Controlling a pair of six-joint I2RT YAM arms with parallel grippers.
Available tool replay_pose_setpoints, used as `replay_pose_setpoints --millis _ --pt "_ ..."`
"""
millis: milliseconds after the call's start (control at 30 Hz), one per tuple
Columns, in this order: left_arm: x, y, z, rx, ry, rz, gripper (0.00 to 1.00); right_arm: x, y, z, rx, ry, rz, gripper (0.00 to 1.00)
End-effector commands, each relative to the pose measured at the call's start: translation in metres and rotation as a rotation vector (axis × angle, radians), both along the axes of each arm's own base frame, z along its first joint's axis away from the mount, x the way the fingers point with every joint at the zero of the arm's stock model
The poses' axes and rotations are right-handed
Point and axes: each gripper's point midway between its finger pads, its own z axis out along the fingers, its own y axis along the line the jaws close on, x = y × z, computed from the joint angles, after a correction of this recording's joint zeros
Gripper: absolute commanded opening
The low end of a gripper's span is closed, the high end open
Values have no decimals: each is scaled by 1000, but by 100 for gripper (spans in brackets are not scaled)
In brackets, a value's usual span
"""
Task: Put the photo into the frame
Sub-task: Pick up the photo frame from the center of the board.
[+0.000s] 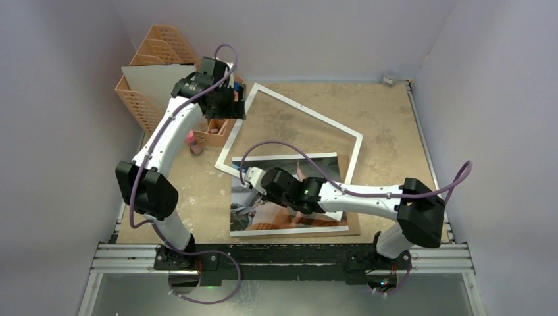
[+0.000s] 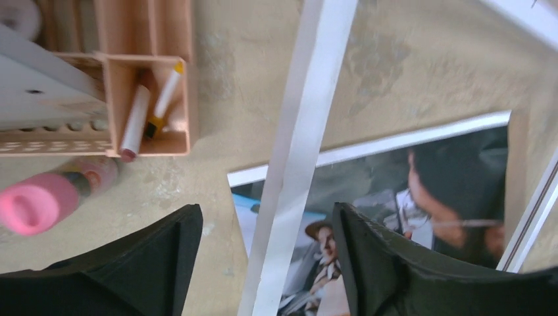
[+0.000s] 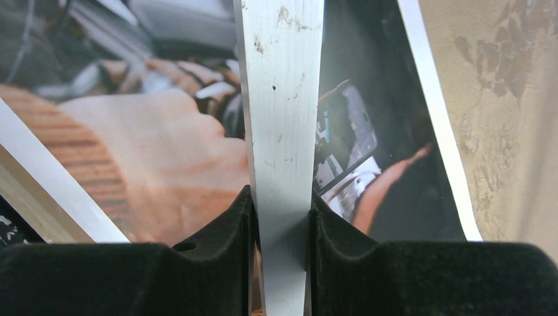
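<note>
The frame's white side [image 1: 309,110] faces up over the photo, so my left gripper should move away from the frame's side bar [image 1: 229,140] while my right gripper flips the frame over.
The frame [image 1: 309,112] is held askew in the air above the middle of the table, and its near bar crosses over the top of the photo [image 1: 256,214]. The photo lies face up on a brown fibreboard sheet [image 1: 354,224]. My right gripper [image 1: 247,176] is shut on that near bar. In the right wrist view both pads press the white bar [image 3: 281,99], with the photo [image 3: 151,131] below. My left gripper [image 1: 230,108] is at the frame's far left side. In the left wrist view its jaws [image 2: 263,217] stand open on either side of the bar [image 2: 309,99], clear of it, above the photo [image 2: 447,178].
A peach lattice organiser [image 1: 154,66] holding a white sheet stands at the back left. Beside it are a small peach tray of pens [image 2: 148,105] and a pink-capped item [image 2: 39,201]. A small round object [image 1: 389,79] sits at the far right corner.
</note>
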Motion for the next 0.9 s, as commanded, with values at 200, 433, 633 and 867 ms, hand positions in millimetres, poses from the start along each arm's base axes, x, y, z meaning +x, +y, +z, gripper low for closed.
replay_pose_setpoints --millis 200,433,633,867 --pt "-5 64 178 -31 -448 403 88 39 32 101 254 -198 -61 0" --pt "-48 121 243 -77 -689 701 89 75 52 160 463 -145 -98 0" --pt "-72 131 258 -145 -764 741 89 101 67 230 679 -95 -116 0" --pt "-65 105 211 -184 -643 637 89 124 50 289 968 106 -161 0"
